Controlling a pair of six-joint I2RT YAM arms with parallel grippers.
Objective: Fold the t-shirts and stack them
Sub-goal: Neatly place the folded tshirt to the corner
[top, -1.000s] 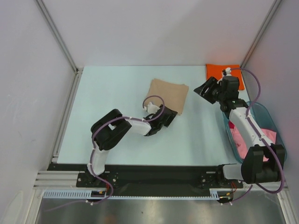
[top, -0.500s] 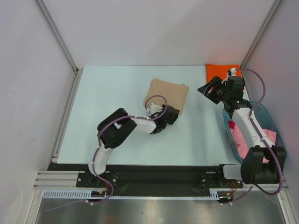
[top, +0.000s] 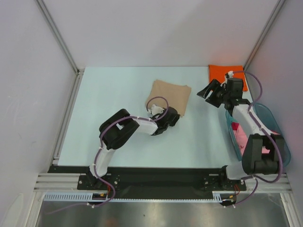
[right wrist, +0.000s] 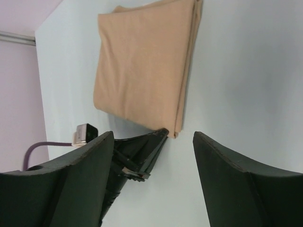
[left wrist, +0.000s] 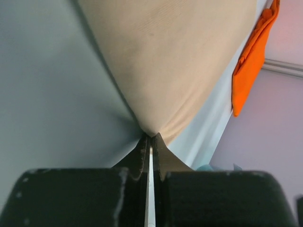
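The robot's left gripper has hold of the tan t-shirt's near corner [top: 183,115], so the right gripper should carry on to the free far corner [top: 189,88] until its fingers are on both sides of the cloth.
A folded tan t-shirt [top: 169,94] [left wrist: 175,61] [right wrist: 142,71] lies flat in the middle of the table. My left gripper [top: 176,115] [left wrist: 150,136] is shut on its near right corner, and the cloth bunches to a point at the fingertips. An orange t-shirt [top: 221,72] [left wrist: 251,61] lies folded at the back right corner. My right gripper [top: 211,91] [right wrist: 154,137] hovers open and holds nothing, just in front of the orange one, facing the tan one. A pink t-shirt [top: 241,138] sits crumpled in the tub, partly hidden by the right arm.
A translucent teal tub [top: 271,118] stands at the table's right edge beside the right arm. White walls with metal posts [top: 57,33] close in the table at the back and sides. The left arm's black fingers [right wrist: 142,153] show in the right wrist view.
My left gripper has slid up to the tan t-shirt's near right corner and shut on it. The right gripper has opened wider and stayed by the orange t-shirt.
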